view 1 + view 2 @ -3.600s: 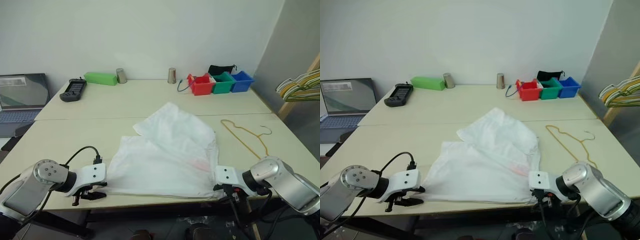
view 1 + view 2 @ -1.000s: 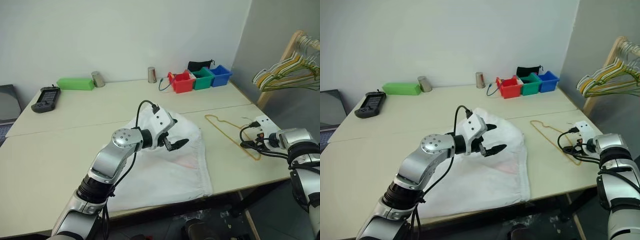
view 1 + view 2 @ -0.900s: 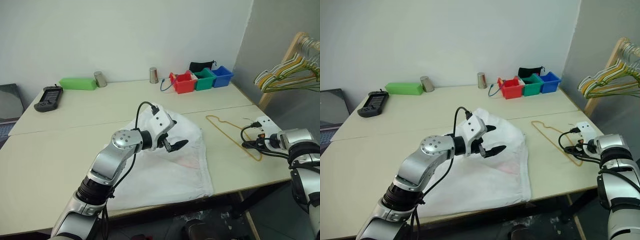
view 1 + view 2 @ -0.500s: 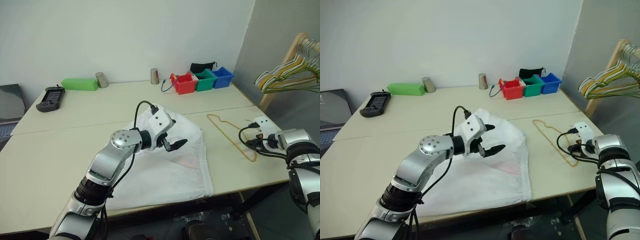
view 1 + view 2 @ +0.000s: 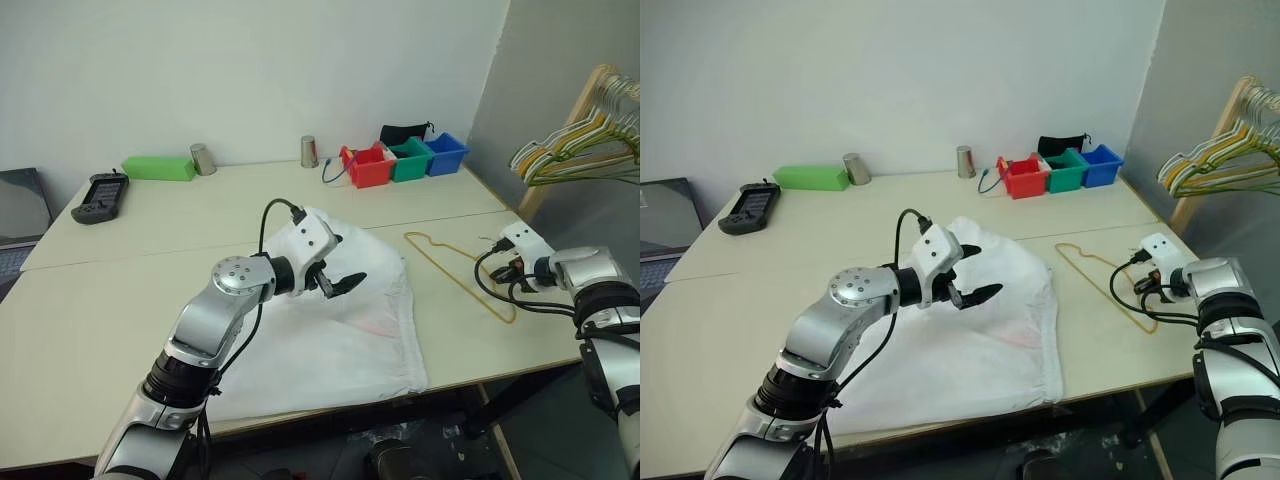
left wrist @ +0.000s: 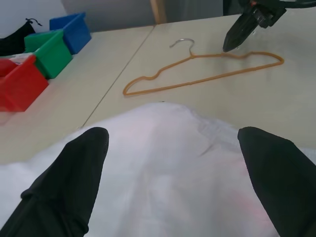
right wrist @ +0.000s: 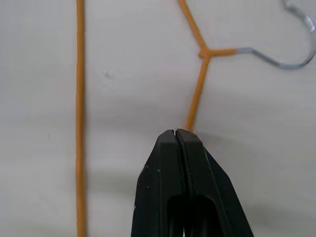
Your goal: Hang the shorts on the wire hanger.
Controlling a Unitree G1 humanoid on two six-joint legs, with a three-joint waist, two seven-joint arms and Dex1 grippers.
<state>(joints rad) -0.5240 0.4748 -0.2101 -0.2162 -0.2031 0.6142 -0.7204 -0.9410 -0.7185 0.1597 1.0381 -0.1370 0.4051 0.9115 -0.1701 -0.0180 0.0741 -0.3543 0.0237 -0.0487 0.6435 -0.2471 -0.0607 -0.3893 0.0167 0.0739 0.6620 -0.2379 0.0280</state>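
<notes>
I should take the hanger's near end (image 6: 273,56) with my right gripper, because it is by the hanger's neck (image 6: 191,55), while my left gripper moves back to receive the hanger's far end.
The white shorts (image 5: 345,340) lie spread on the table (image 5: 110,300), a faint pink mark near their middle. My left gripper (image 5: 343,262) hovers open just above their far part; its black fingers (image 6: 74,177) stand wide apart over the fabric. The yellow-orange wire hanger (image 5: 452,268) lies to the right of the shorts, its grey hook (image 7: 291,61) on the tabletop. My right gripper (image 7: 176,132) is shut on nothing just above the hanger's wire, near the neck (image 7: 196,98). The left wrist view also shows the right gripper (image 6: 238,35) at the hanger (image 6: 197,81).
Red (image 5: 371,166), green (image 5: 410,158) and blue (image 5: 445,150) bins stand at the table's back right. Two metal cups (image 5: 309,151), a green box (image 5: 158,167) and a black remote (image 5: 96,197) are at the back. A rack with a bunch of hangers (image 5: 575,150) stands to the right.
My right gripper has closed at the hanger's wire without keeping hold of it, nudging the hanger slightly. The left gripper stays open and has drifted slightly left over the shorts.
</notes>
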